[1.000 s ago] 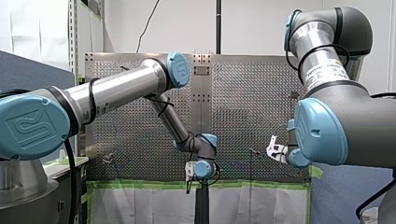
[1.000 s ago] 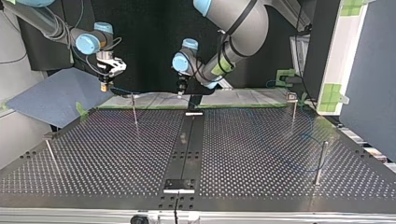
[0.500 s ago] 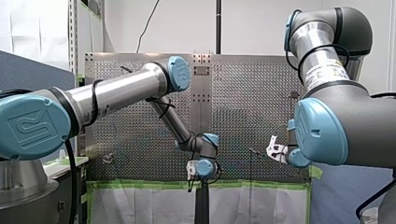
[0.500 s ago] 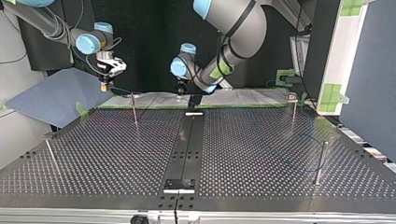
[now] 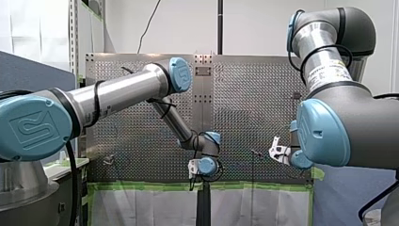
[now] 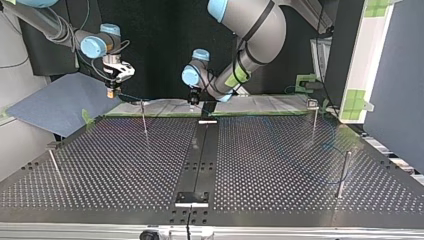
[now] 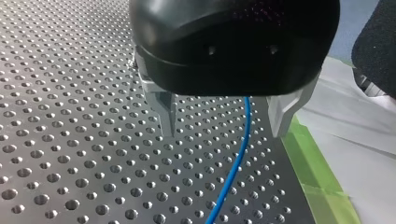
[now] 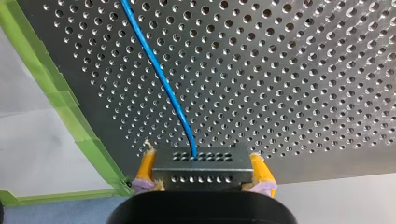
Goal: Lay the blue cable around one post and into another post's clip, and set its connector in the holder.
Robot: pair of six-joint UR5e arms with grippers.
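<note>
My gripper will make the blue cable (image 8: 159, 74) bow into a wider smooth arc when it carries the cable, because the cable leaves the connector in a gentle bend (image 8: 188, 133).
The blue cable (image 8: 161, 79) runs from a grey connector block (image 8: 201, 163) out over the perforated table. My right gripper (image 8: 203, 176) is shut on that connector, one yellow pad (image 8: 146, 165) on each side. In the top view it hangs at the left (image 6: 112, 91), above the table's far edge, near a thin post (image 6: 144, 117). My left gripper (image 7: 224, 122) is open just above the plate. The cable (image 7: 236, 163) passes between its metal fingers (image 7: 166, 112) without touching either. In the top view this gripper (image 6: 192, 100) is at the far edge's middle.
More posts stand at the top view's right (image 6: 314, 117), (image 6: 343, 172) and near left (image 6: 54, 165). A dark centre strip (image 6: 200, 160) ends in a small plate (image 6: 191, 197). Green tape (image 7: 317, 182) lines the table's far edge, with white sheeting beyond it.
My left arm's wrist has shifted slightly and dropped a little at the table's far edge. My right arm and the connector have stayed still.
</note>
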